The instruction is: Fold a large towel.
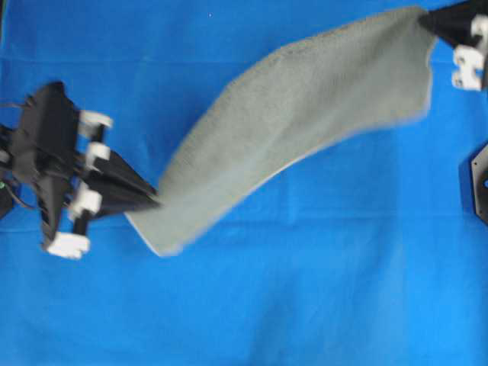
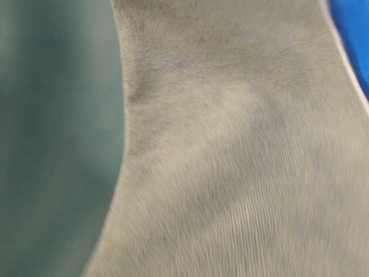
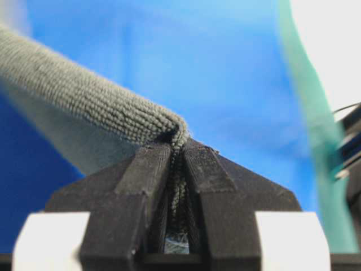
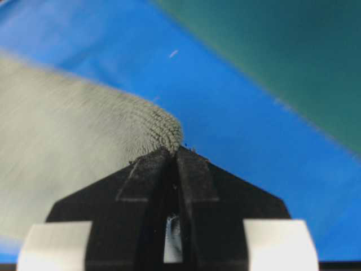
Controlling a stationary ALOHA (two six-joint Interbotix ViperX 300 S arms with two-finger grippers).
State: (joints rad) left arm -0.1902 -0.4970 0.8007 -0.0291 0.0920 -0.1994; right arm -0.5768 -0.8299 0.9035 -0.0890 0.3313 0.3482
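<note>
Next, my right gripper swings the towel's corner outward and lowers the towel flat onto the blue surface (image 1: 305,206), because the towel (image 1: 293,114) is at a slant in the air between my grippers.
The large towel (image 1: 290,122) is grey-green terry cloth, stretched in a curved band from lower left to upper right over the blue surface. My left gripper (image 1: 155,200) is shut on its lower-left corner; the left wrist view shows the cloth (image 3: 96,99) pinched between the black jaws of that gripper (image 3: 177,148). My right gripper (image 1: 424,18) is shut on the upper-right corner, and the right wrist view shows the towel (image 4: 73,141) running left from the closed jaws of this gripper (image 4: 174,149). In the table-level view the towel (image 2: 242,150) fills about two thirds of the frame, with green at the left.
A bright blue cloth surface (image 1: 305,290) covers the table. A dark arm base (image 1: 479,181) sits at the right edge. A green backdrop (image 4: 293,51) borders the blue surface in the wrist views.
</note>
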